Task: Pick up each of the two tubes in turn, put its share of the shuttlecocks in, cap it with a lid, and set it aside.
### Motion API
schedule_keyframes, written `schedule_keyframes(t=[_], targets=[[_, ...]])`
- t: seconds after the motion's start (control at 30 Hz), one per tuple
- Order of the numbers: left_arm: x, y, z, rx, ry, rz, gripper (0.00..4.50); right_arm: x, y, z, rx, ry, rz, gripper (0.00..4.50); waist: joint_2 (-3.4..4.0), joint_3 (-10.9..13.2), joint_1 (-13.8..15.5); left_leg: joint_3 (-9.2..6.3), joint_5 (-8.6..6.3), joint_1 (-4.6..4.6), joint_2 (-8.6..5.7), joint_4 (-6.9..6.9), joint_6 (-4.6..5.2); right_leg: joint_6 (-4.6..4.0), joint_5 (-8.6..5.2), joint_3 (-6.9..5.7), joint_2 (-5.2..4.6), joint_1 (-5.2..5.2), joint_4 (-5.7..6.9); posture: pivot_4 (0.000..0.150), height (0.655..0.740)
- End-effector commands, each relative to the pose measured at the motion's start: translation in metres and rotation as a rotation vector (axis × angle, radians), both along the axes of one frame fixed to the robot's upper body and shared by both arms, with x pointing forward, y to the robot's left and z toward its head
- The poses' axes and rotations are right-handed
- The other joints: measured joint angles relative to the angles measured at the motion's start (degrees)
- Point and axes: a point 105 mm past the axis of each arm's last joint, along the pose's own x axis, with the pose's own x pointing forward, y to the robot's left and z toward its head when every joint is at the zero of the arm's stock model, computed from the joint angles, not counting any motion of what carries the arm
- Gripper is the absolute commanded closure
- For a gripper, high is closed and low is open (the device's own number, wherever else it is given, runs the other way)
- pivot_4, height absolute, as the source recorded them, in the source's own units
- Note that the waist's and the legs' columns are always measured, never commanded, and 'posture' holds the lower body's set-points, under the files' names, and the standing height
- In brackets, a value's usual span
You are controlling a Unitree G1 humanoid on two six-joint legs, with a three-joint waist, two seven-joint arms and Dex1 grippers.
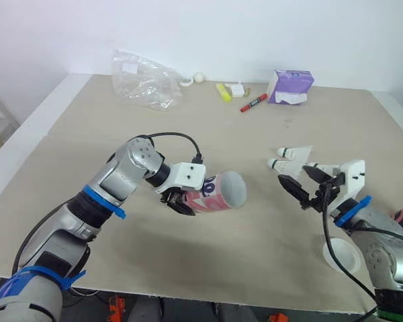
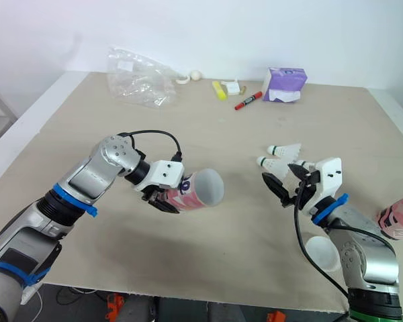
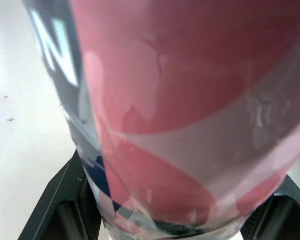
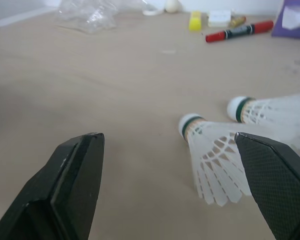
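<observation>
The tube's opening (image 1: 234, 190) looks about as wide as the flared skirt, so the white shuttlecock (image 1: 286, 167) will slide all the way inside when the robot pushes it in cork first.
My left gripper (image 1: 187, 200) is shut on a pink-and-red patterned tube (image 1: 218, 192), holding it level above the table with its open mouth facing right. In the left wrist view the tube (image 3: 180, 115) sits between the black fingers (image 3: 65, 200). My right gripper (image 1: 293, 173) stands open just above the table, right beside three white shuttlecocks (image 1: 290, 158). In the right wrist view one shuttlecock (image 4: 215, 160) lies between the spread fingers and another shuttlecock (image 4: 270, 112) lies just past it. A second pink tube (image 2: 397, 218) lies at the right edge, and a white lid (image 1: 340, 255) rests near the front edge.
Along the back of the table lie a clear plastic bag (image 1: 144, 80), a white ball (image 1: 199, 77), a yellow highlighter (image 1: 223, 92), a red marker (image 1: 253, 102) and a purple tissue pack (image 1: 290, 86). The beige table (image 1: 87, 134) has open room at the middle and left.
</observation>
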Motion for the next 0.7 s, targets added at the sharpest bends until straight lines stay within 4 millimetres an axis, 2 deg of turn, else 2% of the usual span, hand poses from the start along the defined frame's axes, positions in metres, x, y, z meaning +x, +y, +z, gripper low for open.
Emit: schedule_keyframes(t=[0.03, 0.2, 0.53, 0.63, 0.7], targets=[[-0.003, -0.004, 0.005, 0.000, -0.019, -0.025, 1.56, 0.004, 0.002, 0.002, -0.008, -0.009, 0.001, 0.00, 0.00, 0.00, -0.01, 0.00, 0.00, 0.00, 0.00, 0.00, 0.00, 0.00, 0.00, 0.00, 0.00, 0.00, 0.00, 0.150, 0.7400], [-0.002, -0.003, 0.005, -0.001, -0.028, -0.021, 1.56, 0.009, 0.003, -0.004, 0.018, 0.018, 0.006, 0.00, 0.00, 0.00, -0.01, 0.00, 0.00, -0.01, 0.00, 0.01, 0.00, 0.01, 0.01, 0.00, 0.00, 0.00, 0.00, 0.150, 0.7400], [-0.002, -0.006, 0.004, -0.015, -0.034, -0.024, 1.56, 0.031, 0.002, -0.012, 0.067, 0.068, -0.013, 0.00, 0.05, 0.01, -0.06, 0.00, 0.00, -0.01, -0.01, 0.04, 0.00, 0.02, 0.06, 0.00, 0.00, 0.00, 0.00, 0.150, 0.7400], [-0.002, -0.006, 0.002, -0.014, -0.034, -0.021, 1.60, 0.037, 0.002, -0.012, 0.075, 0.072, -0.018, 0.83, 0.05, 0.01, -0.06, 0.00, 0.00, -0.01, -0.01, 0.04, 0.00, 0.02, 0.05, 0.00, 0.00, 0.00, 0.00, 0.150, 0.7400], [-0.002, -0.005, 0.001, -0.012, -0.033, -0.018, 1.60, 0.041, 0.003, -0.010, 0.082, 0.065, -0.017, 1.68, 0.05, 0.01, -0.06, 0.00, 0.00, -0.01, -0.01, 0.04, 0.00, 0.03, 0.05, 0.00, 0.00, 0.01, 0.00, 0.150, 0.7400]])
